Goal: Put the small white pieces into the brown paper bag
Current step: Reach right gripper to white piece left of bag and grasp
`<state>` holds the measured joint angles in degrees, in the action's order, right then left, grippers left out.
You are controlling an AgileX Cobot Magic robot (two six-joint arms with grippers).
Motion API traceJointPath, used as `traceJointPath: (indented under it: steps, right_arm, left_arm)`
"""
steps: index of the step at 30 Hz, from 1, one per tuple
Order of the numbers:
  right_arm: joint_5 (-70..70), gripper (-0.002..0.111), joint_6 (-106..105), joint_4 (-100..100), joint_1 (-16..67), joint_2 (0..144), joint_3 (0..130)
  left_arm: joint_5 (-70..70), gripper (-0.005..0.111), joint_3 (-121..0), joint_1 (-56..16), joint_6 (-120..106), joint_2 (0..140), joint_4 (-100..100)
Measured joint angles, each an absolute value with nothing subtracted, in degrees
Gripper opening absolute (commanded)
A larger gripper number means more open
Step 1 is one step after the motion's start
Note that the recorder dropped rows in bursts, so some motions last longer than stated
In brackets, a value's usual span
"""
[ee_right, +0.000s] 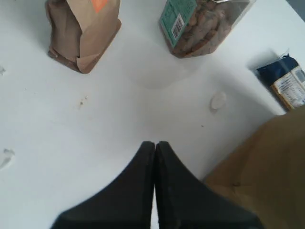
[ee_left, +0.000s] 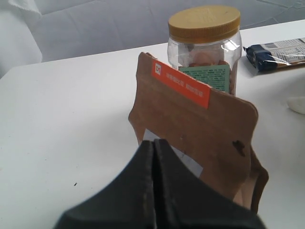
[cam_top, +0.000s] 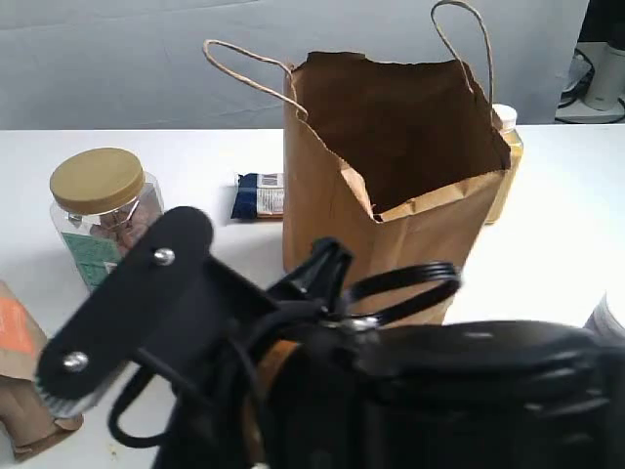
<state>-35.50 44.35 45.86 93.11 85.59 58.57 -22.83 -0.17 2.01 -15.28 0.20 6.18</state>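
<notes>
The small white piece [ee_right: 218, 100] sits clear of the jar and the bag, so my right gripper should keep heading for that piece until its fingers open above it.
The tall brown paper bag [cam_top: 391, 195] stands upright with its mouth open in the middle of the table; its side fills a corner of the right wrist view [ee_right: 267, 176]. One small white piece [ee_right: 218, 100] lies on the table between the bag and the jar, also seen at the edge of the left wrist view [ee_left: 298, 104]. A second faint white piece [ee_right: 5, 157] lies farther off. My right gripper [ee_right: 155, 144] hovers shut and empty over bare table beside the bag. My left gripper [ee_left: 154, 142] is shut and empty, close to the short pouch.
A short brown pouch with an orange label [ee_left: 200, 129] stands at the front left [cam_top: 20, 381]. Behind it is a clear jar with a yellow lid [cam_top: 103, 210]. A blue packet [cam_top: 259, 195] lies left of the bag, a yellow bottle [cam_top: 506, 147] behind it. A black arm [cam_top: 391, 391] blocks the foreground.
</notes>
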Motion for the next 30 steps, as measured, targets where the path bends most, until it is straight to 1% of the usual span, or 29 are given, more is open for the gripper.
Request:
traceJointPath:
  steps: [4,7,14,17,22,30]
  right_arm:
    - [-35.22,0.0,44.75,44.19,93.0,92.12,65.5]
    - [-34.67,0.0,44.22,39.76,91.16,96.4,70.21]
    - [-32.71,0.0,30.86,15.41,80.43,103.2,77.81]
    - [-32.46,0.0,27.14,9.59,76.28,104.46,79.48]
    - [-34.83,0.0,26.48,7.57,72.86,107.08,82.22]
    - [-45.55,0.0,27.31,8.87,72.63,119.22,95.47]
  left_arm:
    - [-22.83,0.0,-0.17,2.01,-15.28,0.2,6.18]
    - [-22.83,0.0,-0.17,2.01,-15.28,0.2,6.18]
    - [-22.83,0.0,-0.17,2.01,-15.28,0.2,6.18]
    - [-22.83,0.0,-0.17,2.01,-15.28,0.2,6.18]
    - [-22.83,0.0,-0.17,2.01,-15.28,0.2,6.18]
    - [-22.83,0.0,-0.17,2.01,-15.28,0.2,6.18]
